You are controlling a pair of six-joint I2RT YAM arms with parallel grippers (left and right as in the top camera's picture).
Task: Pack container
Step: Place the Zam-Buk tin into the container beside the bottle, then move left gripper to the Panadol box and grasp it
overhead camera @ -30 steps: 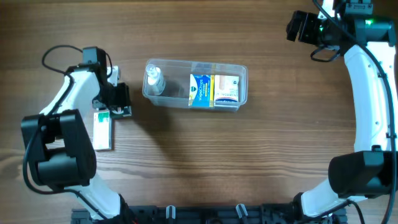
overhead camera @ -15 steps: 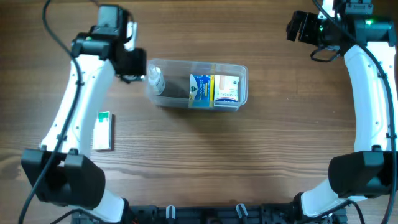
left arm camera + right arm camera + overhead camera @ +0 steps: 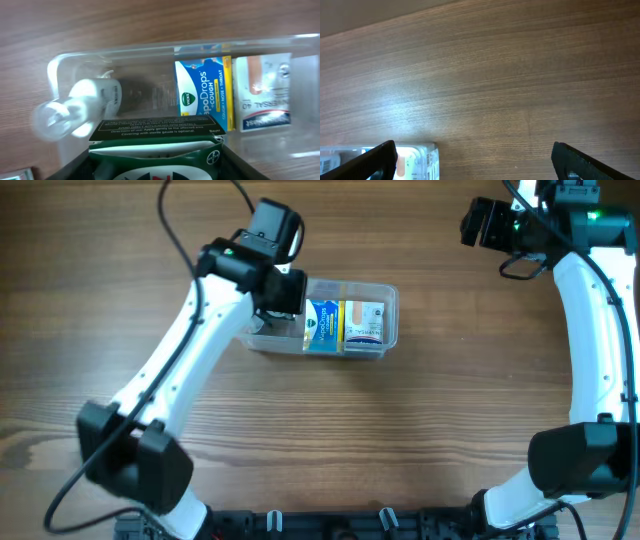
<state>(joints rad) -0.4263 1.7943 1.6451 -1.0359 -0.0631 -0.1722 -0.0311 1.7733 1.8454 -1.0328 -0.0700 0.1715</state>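
Observation:
I should keep lowering the green box (image 3: 157,130) with my left gripper into the open gap separating bottle and blue box (image 3: 148,97) until release, because it is still held above the clear container and not yet resting in that gap.
The clear container (image 3: 391,298) lies at the table's centre back. It holds a blue cough-drop box (image 3: 322,325), a white box (image 3: 365,322) and a clear bottle (image 3: 80,102) at its left end. My left gripper (image 3: 278,292) is shut on a green box (image 3: 155,150) and holds it over the container's left half (image 3: 55,70), just beside the bottle and to the left of the blue box (image 3: 202,95). My right gripper (image 3: 480,225) is open and empty at the far right back; its wrist view (image 3: 475,160) shows only the container's corner (image 3: 420,160).
The white box with a plaster picture (image 3: 262,92) fills the container's right end. My left arm (image 3: 180,370) stretches diagonally across the left of the table and hides what lies under it. The right arm (image 3: 600,350) runs along the right edge.
My left gripper has swung from the table's left side to above the container's left end, carrying the green box. The white-and-green box on the table is now hidden under the arm. The right arm is still.

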